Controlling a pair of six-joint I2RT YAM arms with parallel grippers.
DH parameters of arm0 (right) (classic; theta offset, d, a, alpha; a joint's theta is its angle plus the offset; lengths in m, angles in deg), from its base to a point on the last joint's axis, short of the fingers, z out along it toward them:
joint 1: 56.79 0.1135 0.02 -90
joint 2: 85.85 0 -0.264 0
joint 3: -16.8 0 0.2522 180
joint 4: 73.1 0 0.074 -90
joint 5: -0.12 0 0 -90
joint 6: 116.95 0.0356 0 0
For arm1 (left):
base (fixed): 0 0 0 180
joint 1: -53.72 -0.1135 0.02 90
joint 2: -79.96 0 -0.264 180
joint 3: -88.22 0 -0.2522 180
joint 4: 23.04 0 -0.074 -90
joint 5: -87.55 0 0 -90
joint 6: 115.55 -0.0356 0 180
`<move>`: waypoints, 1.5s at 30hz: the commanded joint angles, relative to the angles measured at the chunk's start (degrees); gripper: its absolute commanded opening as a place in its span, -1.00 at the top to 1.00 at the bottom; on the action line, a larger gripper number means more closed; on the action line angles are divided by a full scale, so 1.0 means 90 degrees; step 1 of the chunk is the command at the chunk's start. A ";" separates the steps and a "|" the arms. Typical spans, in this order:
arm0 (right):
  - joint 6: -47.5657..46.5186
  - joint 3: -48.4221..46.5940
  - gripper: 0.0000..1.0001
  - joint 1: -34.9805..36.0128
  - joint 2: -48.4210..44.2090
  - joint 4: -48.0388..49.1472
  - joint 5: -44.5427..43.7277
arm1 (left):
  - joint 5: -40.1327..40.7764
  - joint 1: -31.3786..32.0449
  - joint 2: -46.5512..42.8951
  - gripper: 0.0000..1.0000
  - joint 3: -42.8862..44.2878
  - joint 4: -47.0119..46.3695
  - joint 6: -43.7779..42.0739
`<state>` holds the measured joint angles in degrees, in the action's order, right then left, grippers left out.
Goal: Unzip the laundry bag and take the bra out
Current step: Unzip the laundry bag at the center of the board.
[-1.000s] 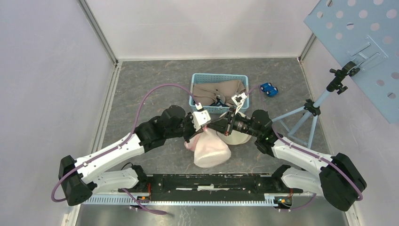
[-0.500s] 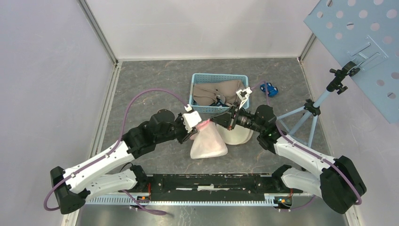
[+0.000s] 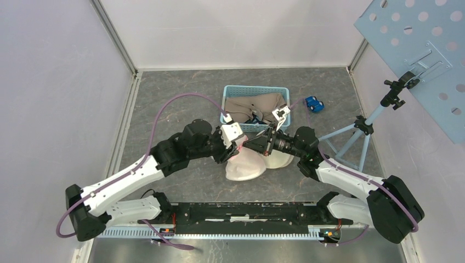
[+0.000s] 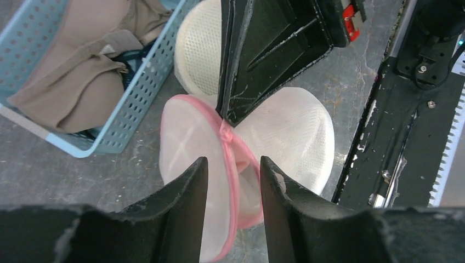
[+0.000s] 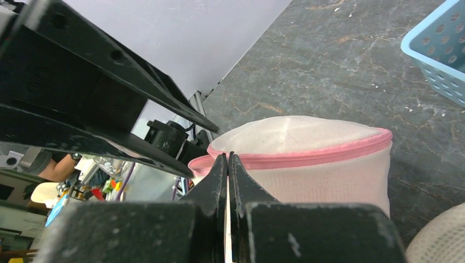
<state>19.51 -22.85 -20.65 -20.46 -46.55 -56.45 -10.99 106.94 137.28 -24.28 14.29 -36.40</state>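
The pink seam bows into a loose loop (image 4: 257, 175) below my right gripper, so next my left gripper pinches the seam's folds (image 4: 232, 172) together and holds them still before unzipping.
The laundry bag (image 3: 247, 165) is white mesh with a pink zipper seam (image 4: 229, 159) and hangs over the grey floor between the arms. My right gripper (image 5: 227, 158) is shut on the pink seam at the bag's (image 5: 307, 164) top edge. From the left wrist view its black fingers (image 4: 257, 60) come down onto that seam. My left gripper (image 4: 233, 170) hovers just above the bag (image 4: 290, 131), open, with the seam running between its fingers untouched. In the top view the two grippers (image 3: 237, 149) (image 3: 248, 147) meet over the bag. The bra is hidden.
A second cream mesh bag (image 3: 281, 159) lies right of the first. Just behind stands a blue basket (image 3: 227, 104) of beige clothes. A blue toy car (image 3: 313, 103) sits at the back right, beside a tripod (image 3: 356, 131) carrying a perforated panel.
My left gripper has opened; it swung left, then came back over the bag. The bag still hangs over the floor. My right gripper has stayed shut on the seam.
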 commanded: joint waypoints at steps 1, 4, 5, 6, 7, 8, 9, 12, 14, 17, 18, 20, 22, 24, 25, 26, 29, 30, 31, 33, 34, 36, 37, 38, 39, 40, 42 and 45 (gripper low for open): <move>0.0081 0.0024 1.00 0.0114 -0.0009 0.0501 -0.0008 | -0.0239 0.0004 0.0444 0.06 0.0307 -0.0155 0.0484; 0.0092 0.0040 1.00 0.0144 -0.0017 0.0527 -0.0023 | -0.0149 0.0000 0.0601 0.08 0.0347 -0.0168 0.0549; 0.0090 0.0036 1.00 0.0153 -0.0028 0.0536 -0.0021 | -0.0095 0.0003 0.0627 0.12 0.0334 -0.0172 0.0561; 0.0092 0.0029 1.00 0.0154 -0.0032 0.0524 -0.0023 | -0.0074 0.0001 0.0624 0.20 0.0315 -0.0161 0.0570; 0.0078 0.0021 1.00 0.0145 -0.0055 0.0501 -0.0029 | -0.0057 0.0001 0.0612 0.30 0.0302 -0.0142 0.0571; 0.0043 0.0011 1.00 0.0157 -0.0065 0.0474 -0.0036 | -0.0030 0.0001 0.0569 0.43 0.0268 -0.0129 0.0570; -0.0004 -0.0017 1.00 0.0146 -0.0086 0.0395 -0.0050 | 0.0006 0.0001 0.0521 0.58 0.0221 -0.0115 0.0571; -0.0284 -0.0128 1.00 0.0118 -0.0171 0.0038 -0.0167 | 0.0152 -0.0004 0.0235 0.86 0.0031 -0.0094 0.0562; -0.0297 -0.0132 1.00 0.0041 -0.0204 0.0004 -0.0160 | 0.0230 -0.0007 -0.0011 0.93 -0.0133 -0.0092 0.0513; -0.0309 -0.0132 1.00 -0.0121 -0.0270 -0.0064 -0.0150 | 0.0398 -0.0008 -0.0294 0.95 -0.0393 -0.0095 0.0437; -0.0320 -0.0131 1.00 -0.0179 -0.0290 -0.0105 -0.0142 | 0.0464 -0.0006 -0.0378 0.95 -0.0461 -0.0084 0.0417; -0.0326 -0.0131 1.00 -0.0292 -0.0341 -0.0146 -0.0098 | 0.0589 -0.0005 -0.0434 0.95 -0.0576 -0.0045 0.0380; -0.0334 -0.0140 1.00 -0.0359 -0.0356 -0.0173 -0.0047 | 0.0616 -0.0004 -0.0423 0.95 -0.0603 0.0013 0.0376; -0.0300 -0.0169 1.00 -0.0353 -0.0340 -0.0144 0.0008 | 0.0598 -0.0007 -0.0347 0.89 -0.0562 0.0063 0.0374; -0.0240 -0.0170 1.00 -0.0355 -0.0318 -0.0086 0.0063 | 0.0559 -0.0004 -0.0303 0.80 -0.0504 0.0081 0.0379; -0.0192 -0.0162 1.00 -0.0354 -0.0289 -0.0043 0.0102 | 0.0475 -0.0007 -0.0270 0.66 -0.0422 0.0099 0.0394; 0.0069 -0.0057 1.00 -0.0341 -0.0225 0.0278 0.0171 | 0.0009 -0.0005 -0.0124 0.25 -0.0012 0.0138 0.0502; 0.0152 -0.0004 1.00 -0.0328 -0.0215 0.0353 0.0178 | -0.0161 0.0005 -0.0035 0.16 0.0187 0.0171 0.0563; 0.0192 0.0014 1.00 -0.0311 -0.0193 0.0406 0.0183 | -0.0243 0.0010 0.0055 0.12 0.0339 0.0205 0.0632; 0.0214 0.0044 1.00 -0.0268 -0.0194 0.0434 0.0178 | -0.0355 0.0022 0.0273 0.02 0.0615 0.0267 0.0663; 0.0209 0.0054 1.00 -0.0252 -0.0204 0.0432 0.0168 | -0.0368 0.0031 0.0352 0.02 0.0688 0.0264 0.0691; 0.0201 0.0054 1.00 -0.0210 -0.0214 0.0433 0.0163 | -0.0369 0.0042 0.0531 0.00 0.0780 0.0241 0.0703; 0.0203 0.0063 1.00 -0.0191 -0.0218 0.0433 0.0149 | -0.0339 0.0047 0.0622 0.00 0.0801 0.0218 0.0706; 0.0209 0.0064 1.00 -0.0174 -0.0223 0.0433 0.0138 | -0.0251 0.0045 0.0687 0.00 0.0821 0.0190 0.0714; 0.0195 0.0058 1.00 -0.0163 -0.0223 0.0433 0.0134 | -0.0190 0.0044 0.0769 0.00 0.0833 0.0183 0.0717; 0.0192 0.0073 1.00 -0.0158 -0.0224 0.0442 0.0139 | -0.0121 0.0043 0.0856 0.00 0.0836 0.0166 0.0717; 0.0209 0.0091 1.00 -0.0160 -0.0234 0.0466 0.0124 | 0.0066 0.0043 0.1004 0.02 0.0846 0.0138 0.0756; 0.0172 0.0082 1.00 -0.0164 -0.0252 0.0444 0.0128 | 0.0190 0.0034 0.1206 0.10 0.0873 0.0252 0.0742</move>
<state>21.01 -22.26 -22.29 -22.26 -46.53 -55.55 -11.34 107.11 146.61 -18.49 16.89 -31.90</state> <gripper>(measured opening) 0.006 0.472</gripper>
